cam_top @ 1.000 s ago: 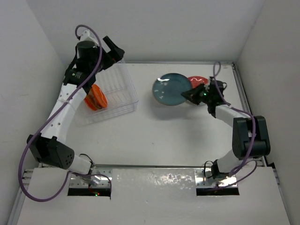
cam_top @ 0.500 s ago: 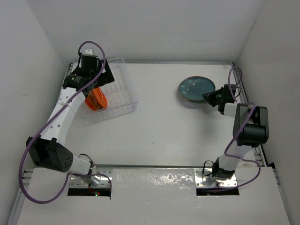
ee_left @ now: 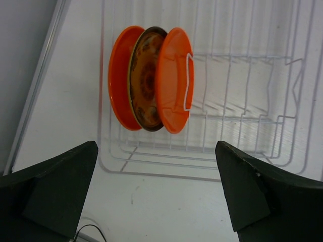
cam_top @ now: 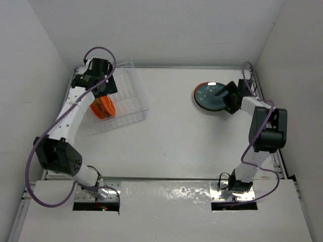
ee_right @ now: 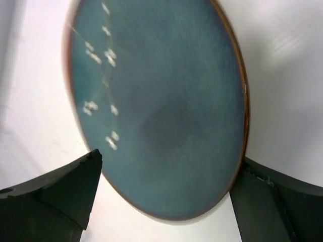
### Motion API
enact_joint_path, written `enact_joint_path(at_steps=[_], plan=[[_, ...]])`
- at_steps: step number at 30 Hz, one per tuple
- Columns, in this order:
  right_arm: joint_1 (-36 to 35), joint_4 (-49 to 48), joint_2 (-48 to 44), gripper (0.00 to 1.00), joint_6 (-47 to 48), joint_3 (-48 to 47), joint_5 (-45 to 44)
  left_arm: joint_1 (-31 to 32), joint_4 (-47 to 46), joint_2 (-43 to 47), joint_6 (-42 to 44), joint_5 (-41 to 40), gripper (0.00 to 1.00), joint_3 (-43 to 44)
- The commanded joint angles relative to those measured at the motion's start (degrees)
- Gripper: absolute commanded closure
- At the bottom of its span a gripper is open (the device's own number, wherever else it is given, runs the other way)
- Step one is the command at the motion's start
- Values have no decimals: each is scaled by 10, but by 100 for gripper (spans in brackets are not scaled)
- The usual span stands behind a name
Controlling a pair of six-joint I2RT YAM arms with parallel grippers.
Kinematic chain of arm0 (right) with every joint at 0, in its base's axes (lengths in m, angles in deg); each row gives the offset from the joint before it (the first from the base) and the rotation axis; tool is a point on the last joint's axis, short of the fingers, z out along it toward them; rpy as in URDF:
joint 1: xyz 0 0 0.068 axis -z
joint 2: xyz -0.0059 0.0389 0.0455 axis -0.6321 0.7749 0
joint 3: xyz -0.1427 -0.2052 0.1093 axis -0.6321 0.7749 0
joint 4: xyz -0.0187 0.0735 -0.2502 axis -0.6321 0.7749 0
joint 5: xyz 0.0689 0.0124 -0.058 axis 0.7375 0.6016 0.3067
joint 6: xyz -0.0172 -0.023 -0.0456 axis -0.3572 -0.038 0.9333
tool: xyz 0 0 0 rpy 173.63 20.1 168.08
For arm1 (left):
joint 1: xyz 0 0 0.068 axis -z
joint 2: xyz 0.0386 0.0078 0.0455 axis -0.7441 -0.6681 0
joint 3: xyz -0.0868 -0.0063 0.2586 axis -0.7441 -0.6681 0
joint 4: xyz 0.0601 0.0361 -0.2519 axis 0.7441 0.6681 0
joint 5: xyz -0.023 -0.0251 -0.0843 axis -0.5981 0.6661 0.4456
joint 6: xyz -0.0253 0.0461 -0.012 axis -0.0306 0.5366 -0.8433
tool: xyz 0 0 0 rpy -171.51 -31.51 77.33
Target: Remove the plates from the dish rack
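My left gripper should take the orange plate (ee_left: 173, 81) beside the empty slots and pass it to my right gripper, because the plates in the rack (cam_top: 103, 107) are far from my right gripper.
The clear dish rack (cam_top: 130, 93) stands at the far left. Three plates (cam_top: 103, 107) stand on edge in its left part, the outer two orange, and the middle one shows a brown patterned face (ee_left: 146, 80). My left gripper (cam_top: 102, 86) hovers open just above them, its fingers (ee_left: 55, 189) wide apart with only the rack's ribs (ee_left: 242, 116) and bare table between them. The dark teal plate (cam_top: 209, 97) lies on top of a red plate at the far right, the red rim showing. My right gripper (cam_top: 228, 98) is open over that plate's right side, so the teal plate (ee_right: 161, 96) fills the space between its fingers (ee_right: 55, 194).
White enclosure walls close in on the left, back and right. The white table (cam_top: 171, 136) stretches between the rack and the teal plate. Purple cables (cam_top: 50, 136) loop along both arms. Both arm bases sit at the near edge.
My right arm carried the teal plate to the right, laid it flat and opened. My left gripper dropped from the rack's far corner to just above the orange plates.
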Motion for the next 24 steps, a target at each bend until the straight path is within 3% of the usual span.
enact_joint_path(at_steps=[1,5,8,11,14,18,24], plan=[[-31,247,-16,1,116,-96,-90,-9,17,-12,7,-40,1,19],[-80,431,23,1,186,-185,-129,-11,32,-39,1,-53,1,39],[-107,491,24,1,207,-193,-161,-18,41,-69,-10,-62,1,51],[-114,493,-17,1,204,-148,-178,-29,48,-98,-22,-69,1,69],[-142,493,-80,1,217,-127,-248,-32,48,-128,-23,-66,2,91],[-161,439,-152,1,226,-86,-197,-32,62,-171,-28,-47,18,137],[-171,424,-171,1,222,-40,-159,-29,72,-220,-51,-26,36,182]])
